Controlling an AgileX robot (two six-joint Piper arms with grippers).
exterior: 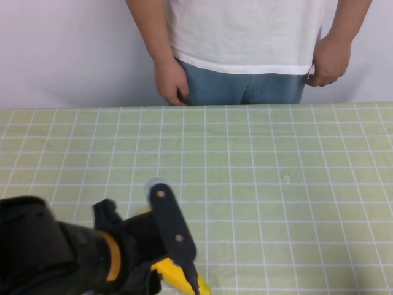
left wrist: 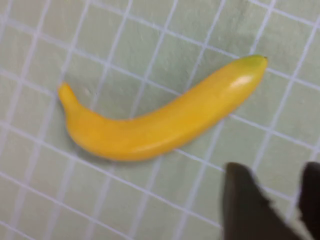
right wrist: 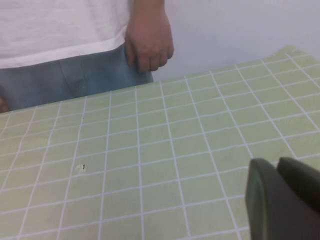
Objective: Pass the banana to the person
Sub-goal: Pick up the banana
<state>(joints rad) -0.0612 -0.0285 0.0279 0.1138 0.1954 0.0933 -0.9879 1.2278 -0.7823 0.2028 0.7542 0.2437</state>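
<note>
My left gripper should keep lowering its open fingers until they are around the banana's middle (left wrist: 160, 131), as clear cloth (left wrist: 142, 97) lies along both sides of the banana.
The banana (left wrist: 165, 122) lies flat on the green checked table cloth, bright yellow with a greenish tip. In the high view only part of it (exterior: 172, 271) shows under my left arm at the table's near edge. My left gripper (left wrist: 280, 200) hangs well above the cloth beside the banana, open and empty, not touching it. The person (exterior: 245, 37) stands behind the far edge of the table in a white T-shirt and jeans, both hands down at the hips. My right gripper (right wrist: 282, 200) is shut and empty, high over the cloth, and is out of the high view.
The green cloth with white grid lines (exterior: 264, 160) covers the whole table between the banana and the person. A small speck (exterior: 286, 178) lies right of the middle. A plain white wall (exterior: 61, 49) is behind the person.
</note>
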